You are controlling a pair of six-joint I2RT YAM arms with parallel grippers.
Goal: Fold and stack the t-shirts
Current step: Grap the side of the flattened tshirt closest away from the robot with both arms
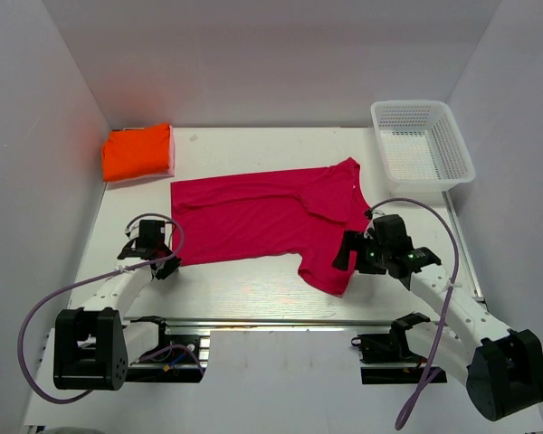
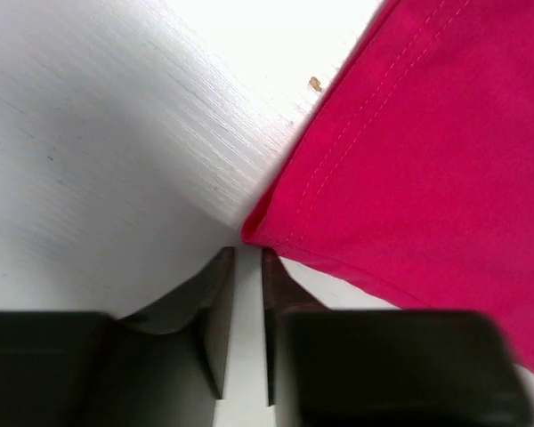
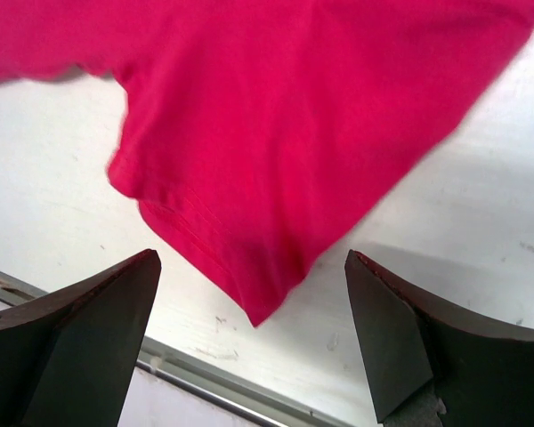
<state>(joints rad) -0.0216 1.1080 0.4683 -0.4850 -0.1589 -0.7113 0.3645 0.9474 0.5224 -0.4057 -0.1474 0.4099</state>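
Observation:
I need to keep opening my left gripper's fingers because the pink t-shirt's hem corner (image 2: 253, 233) lies beyond them. I should then reach farther over that corner (image 2: 274, 233) and pinch it before I fold.
The magenta-pink t-shirt (image 1: 262, 217) lies partly folded across the middle of the table, its far side folded over, with one sleeve reaching toward the near edge. The orange t-shirt (image 1: 138, 152) is a folded rectangle at the far left corner. My left gripper (image 1: 167, 262) is at the pink shirt's near-left hem corner (image 2: 409, 178). Its jaws (image 2: 248, 258) are almost together with nothing between them, and the corner lies just past the tips. My right gripper (image 1: 347, 251) is wide open (image 3: 251, 258) above the tip of the pink sleeve (image 3: 285, 133) and holds nothing.
A white mesh basket (image 1: 423, 103) stands at the far right corner. A metal rail (image 1: 281, 321) runs along the table's near edge and also shows in the right wrist view (image 3: 205, 382). White walls close in the left, back and right sides.

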